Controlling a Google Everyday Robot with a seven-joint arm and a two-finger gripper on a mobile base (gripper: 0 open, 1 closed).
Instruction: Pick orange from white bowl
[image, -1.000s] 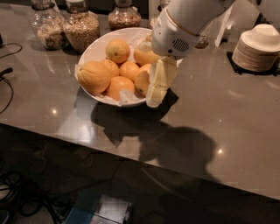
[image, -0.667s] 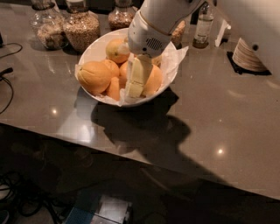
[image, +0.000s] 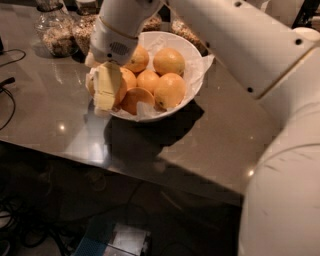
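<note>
The end of the robot's gripper hangs in front of the largest orange (image: 119, 88), past the bowl's rim, so the robot should move back and reach the orange from the bowl's middle (image: 145, 82).
The white bowl (image: 172, 111), lined with crinkled white paper, stands on the dark counter and holds several oranges. The largest orange (image: 123, 86) lies at the bowl's left side and is mostly covered by my gripper; only its edges show. My gripper (image: 106, 87) hangs tilted over this orange at the bowl's left rim, its pale yellow tip in front of the fruit. Smaller round oranges (image: 169, 61) (image: 170, 90) lie to the right of it in the bowl.
Glass jars of grains (image: 56, 31) stand behind the bowl at the back left. Cables (image: 7, 85) lie at the counter's left edge. My white arm (image: 260, 65) fills the right side of the view. The counter's front edge (image: 150, 172) runs below the bowl.
My gripper has moved left across the bowl, from its right side to over the large orange at the left.
</note>
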